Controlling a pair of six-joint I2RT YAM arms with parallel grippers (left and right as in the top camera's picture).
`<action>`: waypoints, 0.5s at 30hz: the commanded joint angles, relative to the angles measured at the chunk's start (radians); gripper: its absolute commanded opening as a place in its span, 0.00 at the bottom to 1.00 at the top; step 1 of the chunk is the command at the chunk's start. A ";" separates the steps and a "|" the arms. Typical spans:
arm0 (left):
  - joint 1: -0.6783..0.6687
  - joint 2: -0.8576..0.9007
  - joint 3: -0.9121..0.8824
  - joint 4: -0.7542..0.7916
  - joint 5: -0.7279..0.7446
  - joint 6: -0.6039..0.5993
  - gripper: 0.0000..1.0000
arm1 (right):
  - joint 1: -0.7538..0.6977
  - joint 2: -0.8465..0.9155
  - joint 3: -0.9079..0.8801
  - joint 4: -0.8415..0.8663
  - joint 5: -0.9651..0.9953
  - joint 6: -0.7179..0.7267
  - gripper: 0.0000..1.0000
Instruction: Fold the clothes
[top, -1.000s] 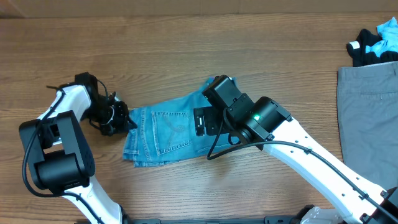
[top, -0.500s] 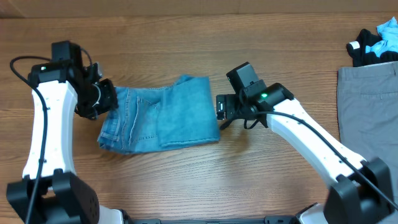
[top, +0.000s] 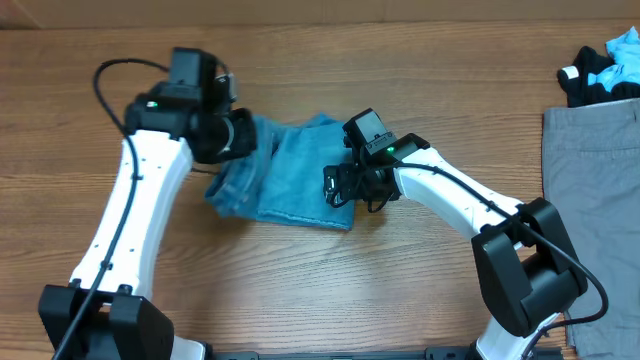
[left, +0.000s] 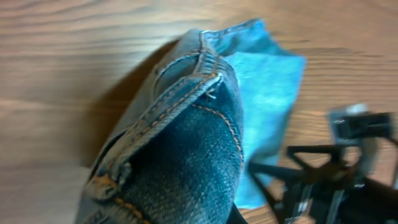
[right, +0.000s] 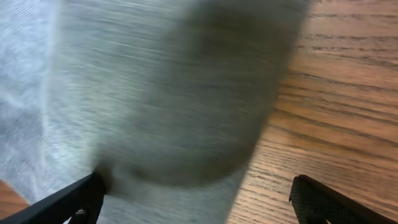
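Note:
The waistband (left: 165, 115) is up with the rest of the jeans flat beside it, so my left gripper should next go across that flat cloth (top: 306, 175) and let go there.
The light blue denim jeans (top: 300, 180) lie mostly flat at the table's middle. My left gripper (top: 245, 135) is shut on their waistband end and holds it raised above the rest of the cloth. In the left wrist view the stitched waistband (left: 186, 93) fills the lower middle of the frame and hides most of my fingers. My right gripper (top: 335, 187) stands open at the jeans' right edge, low over the table. In the right wrist view blurred cloth (right: 168, 93) lies between the wide-apart fingertips (right: 336, 202) of the right gripper (right: 199, 208).
Plain grey trousers (top: 590, 190) lie flat at the right edge. A heap of small black, white and cyan garments (top: 605, 65) sits at the far right corner. The wooden table (top: 420, 290) stretches bare in front of the arms.
My left gripper has carried the waistband end up and to the right, starting to fold the jeans over themselves. My right gripper has moved down onto the jeans' right edge, staying open.

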 joint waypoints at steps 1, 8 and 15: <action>-0.055 0.007 0.025 0.051 0.035 -0.095 0.04 | 0.006 -0.005 0.000 0.003 -0.035 -0.003 1.00; -0.151 0.074 0.025 0.197 0.039 -0.138 0.07 | 0.006 -0.005 0.000 0.003 -0.053 0.005 1.00; -0.187 0.141 0.025 0.346 0.079 -0.198 0.04 | 0.006 -0.004 -0.003 -0.001 -0.055 0.016 1.00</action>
